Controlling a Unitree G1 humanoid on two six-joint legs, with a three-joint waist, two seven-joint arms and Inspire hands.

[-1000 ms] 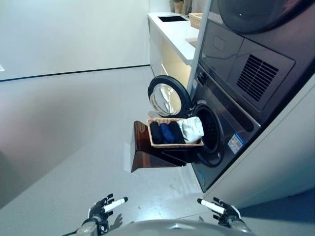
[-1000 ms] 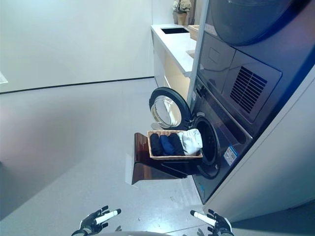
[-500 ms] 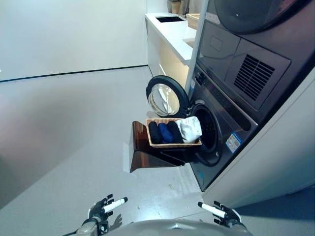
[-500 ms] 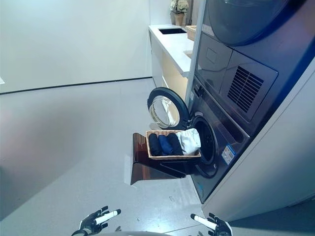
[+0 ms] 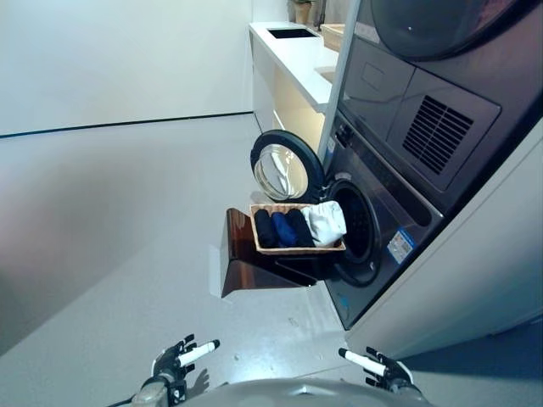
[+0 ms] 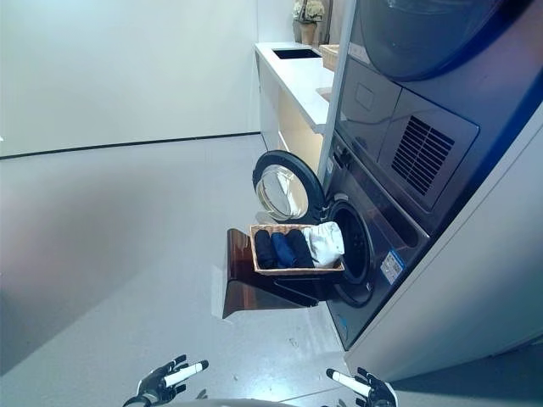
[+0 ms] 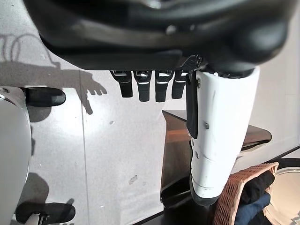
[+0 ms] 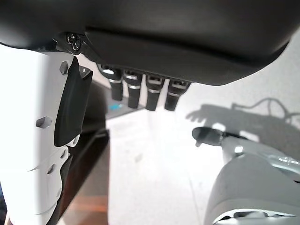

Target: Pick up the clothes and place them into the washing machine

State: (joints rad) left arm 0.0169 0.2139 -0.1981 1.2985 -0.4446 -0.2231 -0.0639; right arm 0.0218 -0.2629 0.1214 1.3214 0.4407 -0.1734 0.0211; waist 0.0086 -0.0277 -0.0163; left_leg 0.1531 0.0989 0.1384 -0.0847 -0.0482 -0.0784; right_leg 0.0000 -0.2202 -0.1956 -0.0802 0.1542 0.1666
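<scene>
The black garment packed against the white garment should move crooked toward the washing machine when I lift the white garment, because their sides touch.
A shallow wicker basket rests on a low dark brown box in front of the washing machine's open round mouth. It holds dark blue and black clothes and a white garment at the machine end. The round door stands open beyond the basket. My left hand hangs low at the lower left, fingers relaxed, holding nothing. My right hand hangs low at the lower right, also open and holding nothing. Both hands are well short of the basket. The basket also shows in the left wrist view.
A second machine is stacked above the washer. A white counter with a sink runs along the wall beyond it. A white cabinet side stands to the right. Grey floor stretches to the left.
The whole picture has shifted slightly, so the camera has moved. The basket, the clothes and both hands keep their places.
</scene>
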